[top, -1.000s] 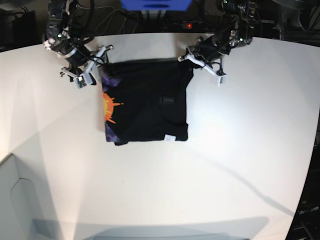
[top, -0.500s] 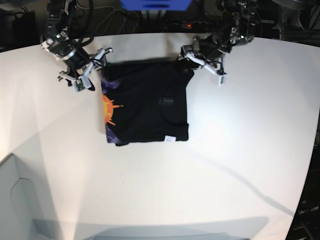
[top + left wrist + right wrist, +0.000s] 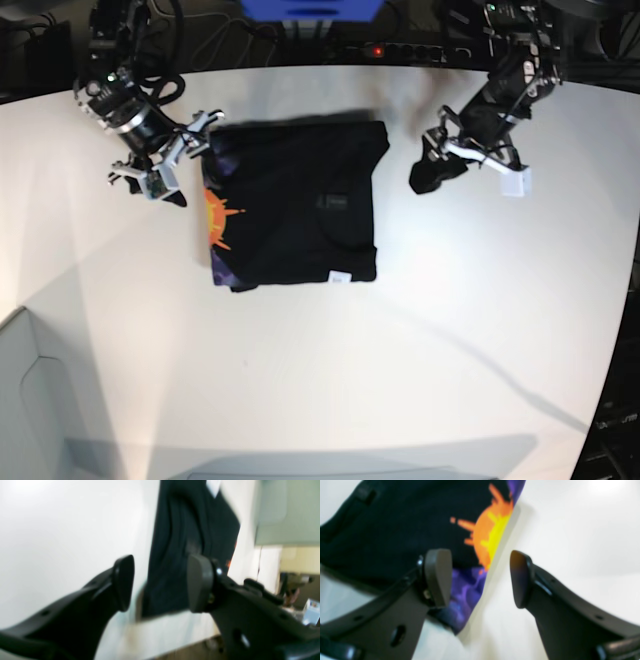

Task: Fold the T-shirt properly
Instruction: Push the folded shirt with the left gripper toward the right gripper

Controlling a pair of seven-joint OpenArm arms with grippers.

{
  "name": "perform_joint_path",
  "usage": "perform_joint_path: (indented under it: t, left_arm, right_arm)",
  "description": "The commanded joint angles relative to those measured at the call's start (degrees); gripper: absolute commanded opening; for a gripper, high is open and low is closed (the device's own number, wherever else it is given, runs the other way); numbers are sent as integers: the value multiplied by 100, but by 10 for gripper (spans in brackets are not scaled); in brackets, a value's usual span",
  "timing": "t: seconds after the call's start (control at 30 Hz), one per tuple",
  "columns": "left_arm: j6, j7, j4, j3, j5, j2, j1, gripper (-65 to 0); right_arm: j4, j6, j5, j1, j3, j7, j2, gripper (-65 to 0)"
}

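Observation:
The T-shirt's edge (image 3: 373, 230) opposite the print is not yet between my left gripper's open fingers, so I should keep going toward that edge's middle (image 3: 373, 205) until the fingers can close there.
The black T-shirt (image 3: 295, 205) lies folded into a rough rectangle on the white table (image 3: 400, 350). Its orange-and-purple print (image 3: 218, 220) shows along the left edge and a small white tag (image 3: 340, 277) near the front edge. My left gripper (image 3: 470, 172) hovers open to the right of the T-shirt, apart from it; in the left wrist view the T-shirt (image 3: 175, 555) lies beyond the empty left gripper (image 3: 161, 583). My right gripper (image 3: 178, 158) stands open at the T-shirt's back left corner. In the right wrist view the right gripper (image 3: 478, 578) is empty above the print (image 3: 490, 537).
A pale bin (image 3: 25, 400) sits at the front left corner. Cables and a blue box (image 3: 310, 8) run behind the table's back edge. The table's right edge curves away at the far right (image 3: 615, 330).
My left gripper has opened, let go of the T-shirt's back right corner and swung away to the right. The right arm has drawn slightly left, still open. The T-shirt's back edge now lies flat.

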Motion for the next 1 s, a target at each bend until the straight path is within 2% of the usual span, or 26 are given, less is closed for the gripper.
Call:
perform_joint_path:
  t: [0.0, 0.13, 0.33, 0.7, 0.73, 0.8, 0.93, 0.97]
  left_arm:
    - [-17, -32, 90, -7, -201, -27, -124, -289]
    - [-26, -32, -349, 37, -201, 34, -590, -271]
    - [-17, -32, -1703, 855, -210, 131, -1513, -271]
    - [-35, -67, -2767, 1690, -210, 122, -2076, -279]
    - [-44, -41, -2855, 1760, -210, 122, -2138, -295]
    - [-44, -32, -3048, 1883, -210, 114, -2269, -384]
    - [-17, -23, -3576, 2279, -201, -18, -2674, -650]
    - [-17, -23, -3734, 2472, -201, -80, -2841, -650]
  right_arm:
    - [99, 80, 85, 6, 17, 129, 21, -277]
    - [99, 80, 76, 50, 17, 129, 21, -277]
    - [82, 80, 68, 182, 17, 120, 21, -277]
    - [82, 80, 68, 217, 17, 120, -14, -277]
    - [82, 80, 68, 217, 17, 120, -49, -277]
    - [82, 80, 68, 217, 17, 120, -49, -277]
    - [82, 80, 68, 226, 34, 120, -49, -277]
    - [82, 80, 68, 226, 87, 120, -49, -277]
